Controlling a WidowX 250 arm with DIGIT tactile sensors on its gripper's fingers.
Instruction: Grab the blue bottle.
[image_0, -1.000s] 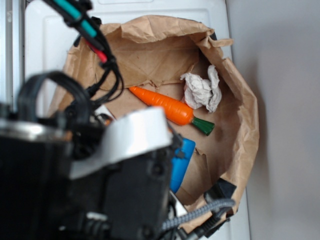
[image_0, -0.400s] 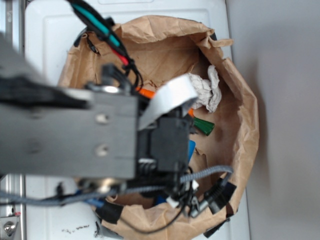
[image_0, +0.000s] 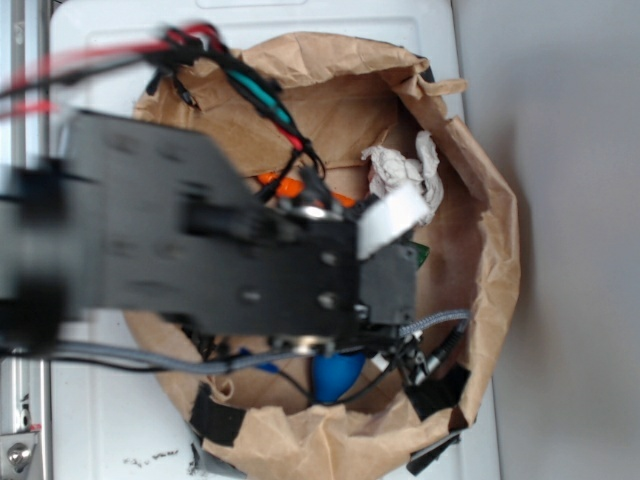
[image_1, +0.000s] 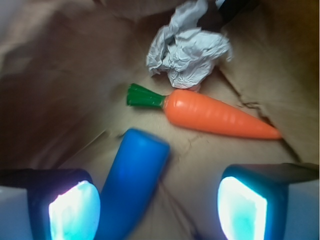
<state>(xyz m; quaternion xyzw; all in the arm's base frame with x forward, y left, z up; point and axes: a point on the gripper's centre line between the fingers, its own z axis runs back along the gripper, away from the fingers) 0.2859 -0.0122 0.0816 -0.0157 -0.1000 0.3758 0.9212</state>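
The blue bottle (image_1: 131, 182) lies slanted between my open fingers. It will turn to slant the other way when I close my gripper on it.
The blue bottle (image_1: 132, 182) lies on brown paper in the wrist view, its wide end pointing up and right. My gripper (image_1: 159, 209) hangs above it, open, with the bottle just inside the left fingertip (image_1: 74, 210) and a wide gap to the right one (image_1: 242, 207). From outside, the black arm covers most of the bag; only a blue patch of the bottle (image_0: 335, 375) shows below the wrist. The orange carrot (image_1: 215, 115) with its green stem lies beyond the bottle, apart from it.
A crumpled white paper ball (image_1: 187, 52) sits past the carrot. Everything lies inside a brown paper bag (image_0: 480, 210) with raised, folded walls, on a white surface (image_0: 95, 70). Cables (image_0: 250, 95) trail from the arm over the bag's left side.
The arm has swung across the bag towards the right, now covering the carrot and most of the bottle in the exterior view. The objects have not moved.
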